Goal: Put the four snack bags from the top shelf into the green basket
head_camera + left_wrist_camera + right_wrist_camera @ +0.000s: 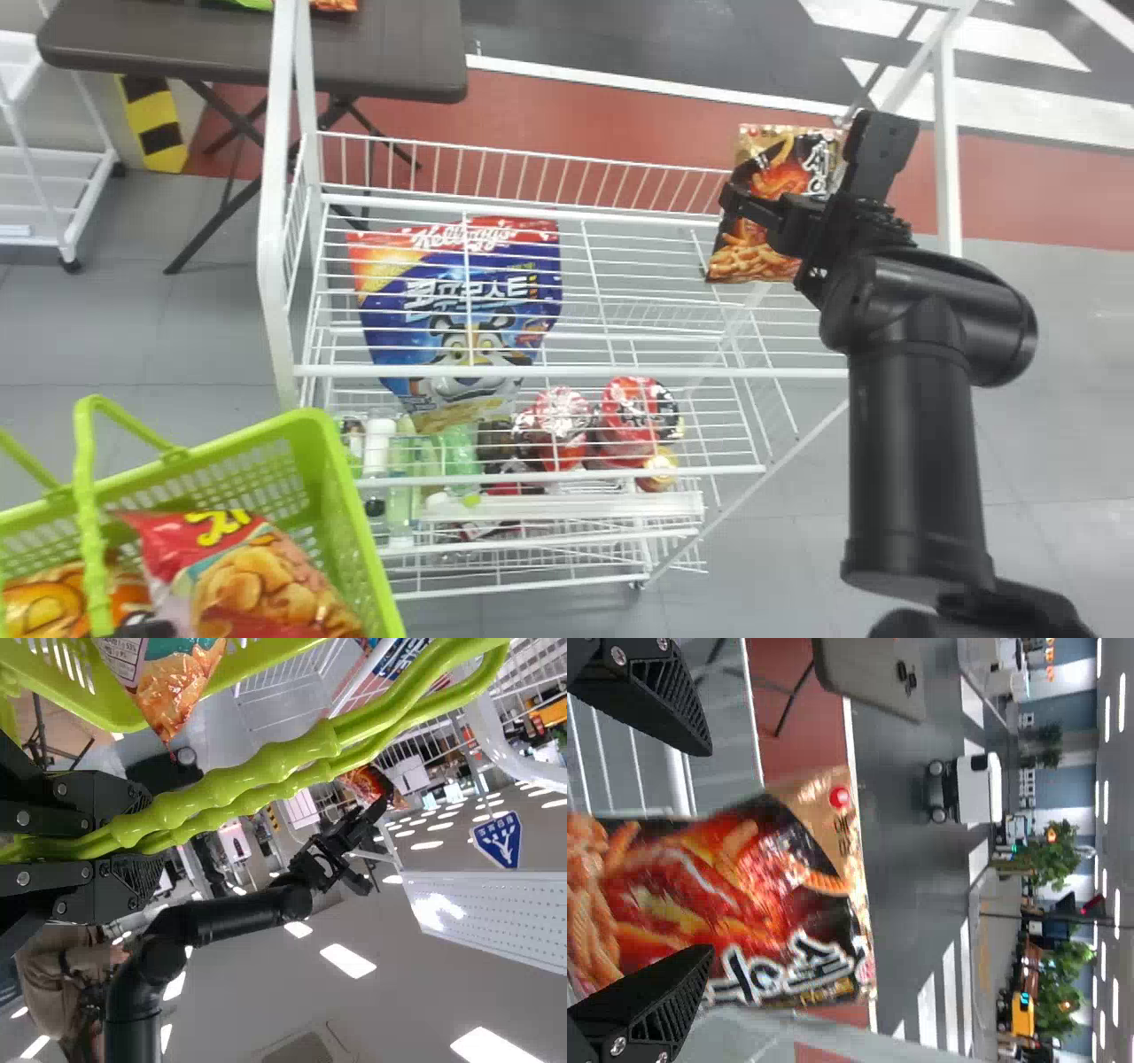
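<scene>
The black-and-gold snack bag's wide middle (700, 895) is between my open fingers, so I expect the bag to gather into a narrow middle as I carry it.
My right gripper (802, 168) is at the rack's right, its fingers spread around a black-and-tan snack bag (753, 259) near the top shelf (638, 266). In the right wrist view, the snack bag (726, 895) lies between the open fingers of the right gripper (709, 853); contact is unclear. At lower left is the green basket (332, 496), holding a red chip bag (257, 576) and an orange bag (53, 602). A dark part of my left gripper (146, 629) shows beside its handle. The left gripper (146, 846) is shut on the basket handles (292, 766) in the left wrist view.
A blue pouch with a tiger (461, 310) shows behind the rack's upper wires. Bottles (381, 443) and red cups (633, 412) stand on lower levels. White posts (275, 204) flank the rack, and a dark table (381, 53) stands behind at left.
</scene>
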